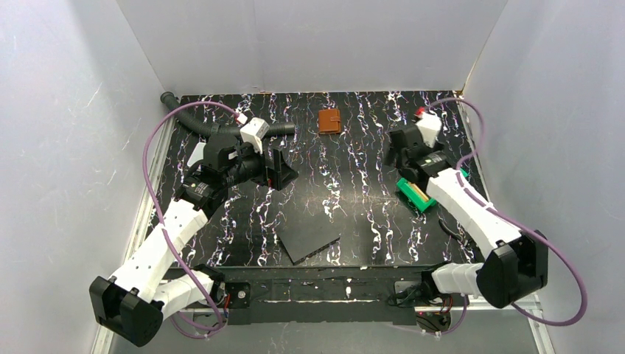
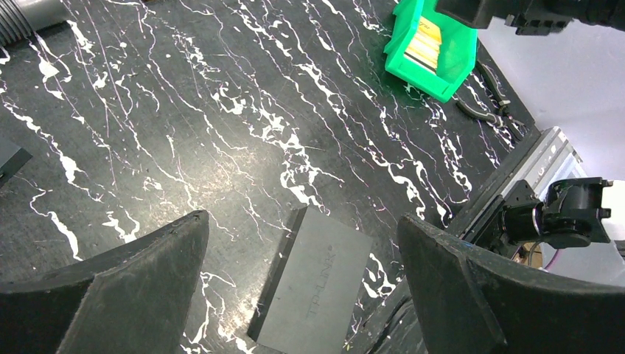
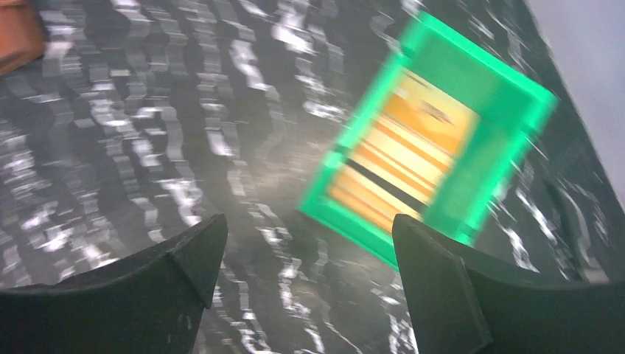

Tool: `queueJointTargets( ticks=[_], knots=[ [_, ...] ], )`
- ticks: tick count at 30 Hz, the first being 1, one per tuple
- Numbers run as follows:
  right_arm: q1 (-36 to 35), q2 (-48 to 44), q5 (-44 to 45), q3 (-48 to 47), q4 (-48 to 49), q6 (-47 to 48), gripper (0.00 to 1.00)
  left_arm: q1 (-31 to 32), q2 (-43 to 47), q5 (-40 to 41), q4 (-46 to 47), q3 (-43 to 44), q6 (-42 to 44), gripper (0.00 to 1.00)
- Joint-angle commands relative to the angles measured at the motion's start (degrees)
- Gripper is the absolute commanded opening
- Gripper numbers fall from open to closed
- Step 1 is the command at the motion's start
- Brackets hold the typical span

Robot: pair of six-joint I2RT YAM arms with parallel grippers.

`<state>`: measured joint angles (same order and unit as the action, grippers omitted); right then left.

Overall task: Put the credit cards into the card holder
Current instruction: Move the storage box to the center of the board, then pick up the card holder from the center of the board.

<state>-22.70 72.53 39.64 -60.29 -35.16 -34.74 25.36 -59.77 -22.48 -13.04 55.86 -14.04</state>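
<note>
The brown card holder's clasp edge [image 1: 338,121] points toward my right gripper across clear table [image 1: 365,134], so I keep going toward the card holder until my fingers close on that edge.
The brown card holder [image 1: 329,121] lies closed at the back middle of the table; its corner shows blurred at the top left of the right wrist view [image 3: 15,33]. Orange-yellow credit cards [image 3: 402,158] lie stacked inside a green bin [image 1: 414,194], which also shows in the left wrist view [image 2: 430,44]. My right gripper [image 3: 308,220] is open and empty, above the table just left of the bin, and shows in the top view [image 1: 400,164]. My left gripper [image 2: 302,218] is open and empty, held high over the left middle of the table [image 1: 284,171].
A dark grey flat slab [image 1: 309,237] lies near the front edge and shows between my left fingers [image 2: 313,284]. A second dark slab's corner [image 2: 11,158] shows at the left. A corrugated hose [image 1: 214,125] runs along the back left. White walls surround the table.
</note>
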Motion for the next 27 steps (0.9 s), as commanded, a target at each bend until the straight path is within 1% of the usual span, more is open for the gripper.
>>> queueJointTargets(
  ticks=[1,4,5,7,10,11,15,17,20,22,24,27],
  knots=[
    [-7.73,4.7,-3.87,-5.05,18.05,14.12,0.93,0.4,-0.41,0.9,-1.09,0.73,0.89,0.99],
    [-9.21,12.97,-10.5,-7.47,29.49,17.52,0.95,0.39,-0.94,1.93,-1.49,0.83,1.19,0.99],
    [-9.28,16.49,-12.29,-8.71,33.86,17.96,0.98,0.39,-1.03,2.3,-1.59,0.81,1.33,0.99],
    [-9.29,25.43,-16.09,-14.5,36.22,17.87,0.98,0.39,-1.25,3.17,-1.91,0.81,1.75,0.99],
    [-8.64,34.67,-20.77,-21.42,41.64,15.37,0.98,0.39,-2.03,4.29,-2.46,0.87,2.32,0.99],
    [-7.92,38.04,-24.3,-24.08,42.49,14.26,0.98,0.4,-2.43,4.41,-2.68,1.04,2.43,0.99],
    [-4.78,50.8,-30.24,-36.25,41.36,7.7,0.98,0.39,-3.46,3.97,-2.78,1.25,2.28,1.0],
    [-3.11,55.48,-32.82,-41.52,40.5,4.67,0.98,0.39,-3.67,3.6,-2.71,1.27,2.19,0.99],
    [-1.45,61.18,-34.87,-46.85,39.68,3.48,0.98,0.39,-3.71,3.65,-2.68,1.26,2.24,0.99],
    [-0.03,63.85,-36.91,-49.0,39.37,1.97,0.98,0.4,-3.69,3.67,-2.69,1.23,2.33,0.99],
    [1.39,65.24,-38.84,-49.12,40.67,-0.01,0.97,0.39,-3.55,3.63,-2.62,1.27,2.35,0.99],
    [3.59,68.43,-45.93,-50.55,43.5,-3.0,0.91,0.39,-3.62,3.45,-2.62,1.31,2.27,0.99]
  ],
)
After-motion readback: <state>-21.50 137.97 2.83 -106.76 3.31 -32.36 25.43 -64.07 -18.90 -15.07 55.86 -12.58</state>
